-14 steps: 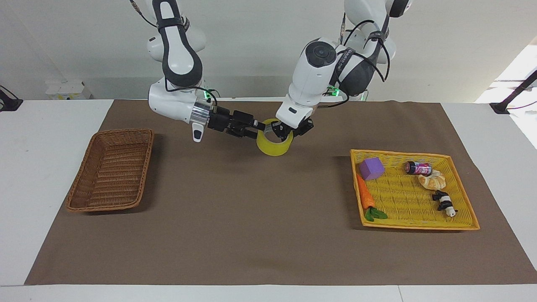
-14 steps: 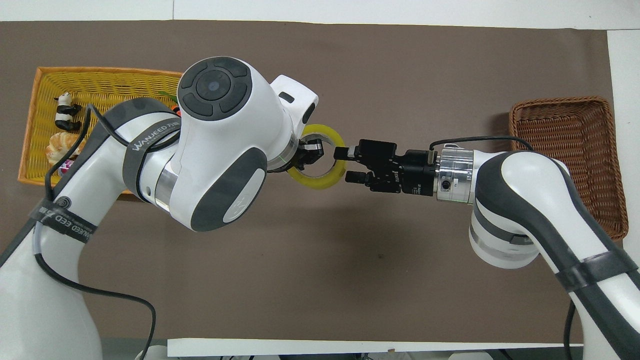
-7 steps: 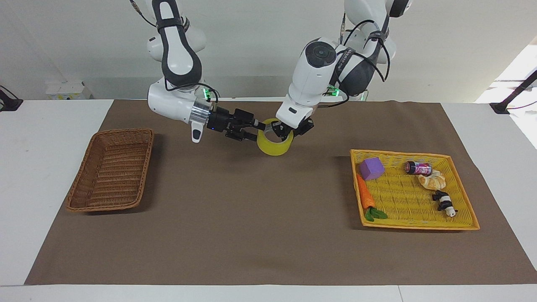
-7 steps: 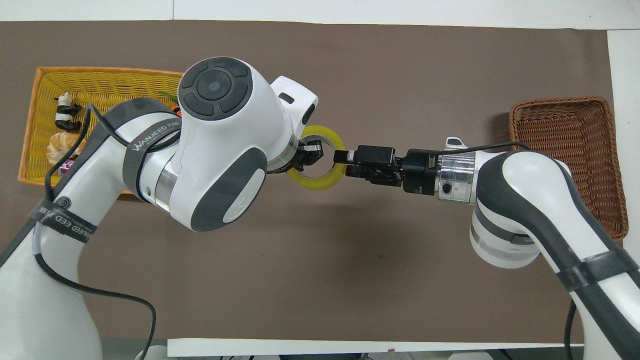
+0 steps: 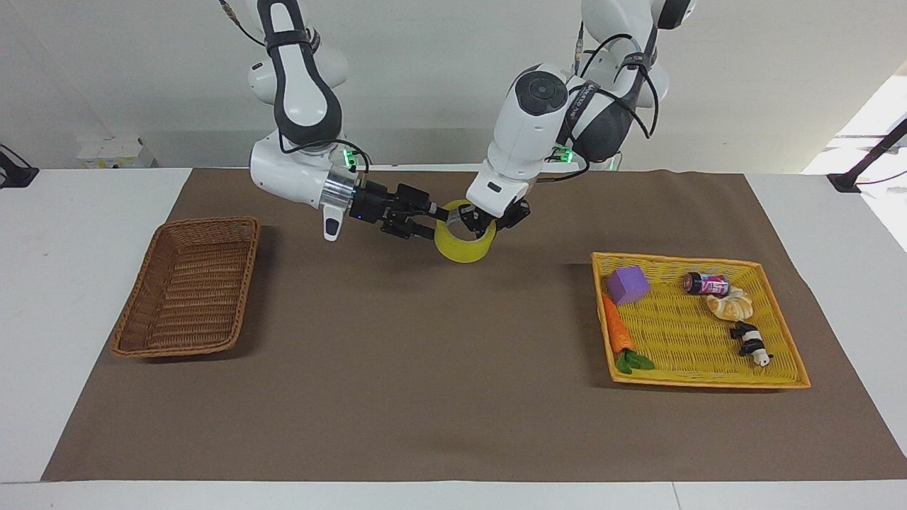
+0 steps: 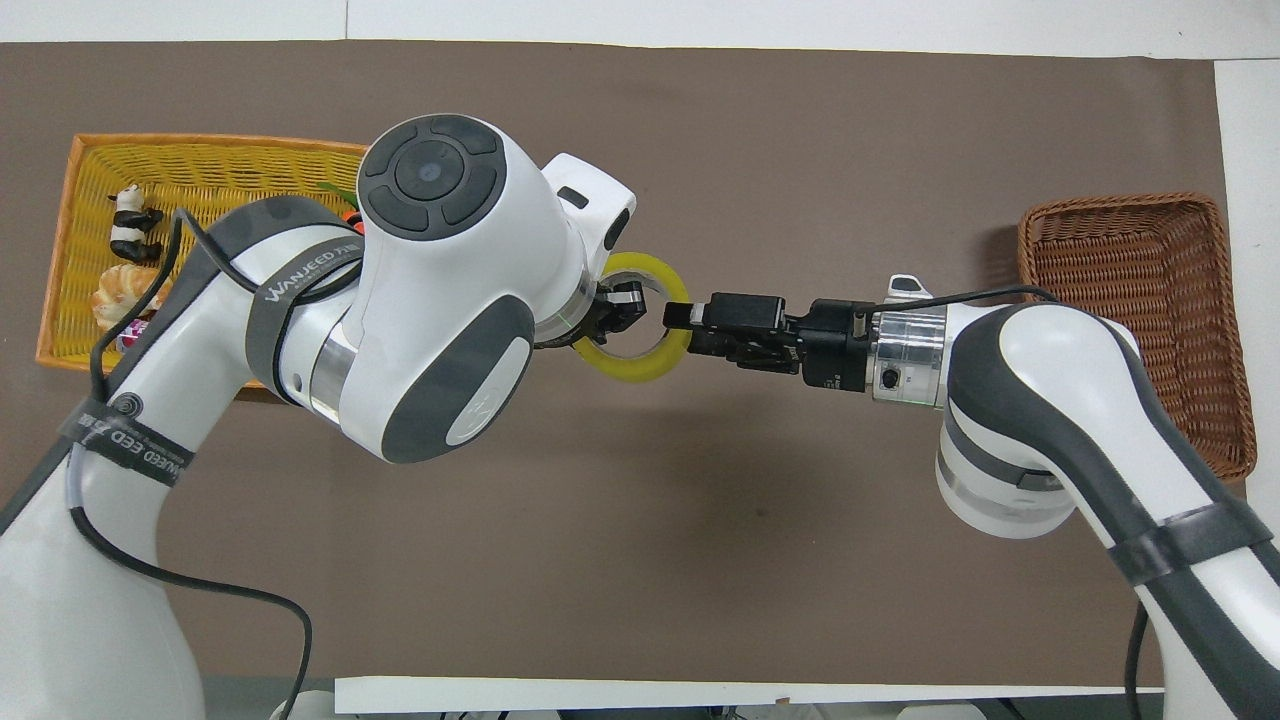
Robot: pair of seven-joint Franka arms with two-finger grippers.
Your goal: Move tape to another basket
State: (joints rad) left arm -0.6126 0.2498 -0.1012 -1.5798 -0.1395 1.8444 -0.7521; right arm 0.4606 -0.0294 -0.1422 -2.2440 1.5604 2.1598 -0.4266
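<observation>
The tape is held in my closed left gripper and my right gripper's fingers are still open around the opposite rim, so my right gripper should close on it next, before my left gripper lets go and my right gripper takes the tape to the brown basket.
The yellow tape hangs over the brown mat between the two baskets, also in the overhead view. My left gripper comes down from above and is closed on the tape's rim. My right gripper reaches in level from the brown basket's end, still open, one finger above the other around the tape's rim on that side. The brown wicker basket sits at the right arm's end with nothing in it.
A bright yellow basket at the left arm's end holds a purple cube, a carrot, a small can, a bread piece and a black-and-white toy. The left arm covers part of it from overhead.
My right gripper has turned at the wrist so its fingers stand one above the other, and has begun to close at the tape's rim. The left gripper and tape have stayed put.
</observation>
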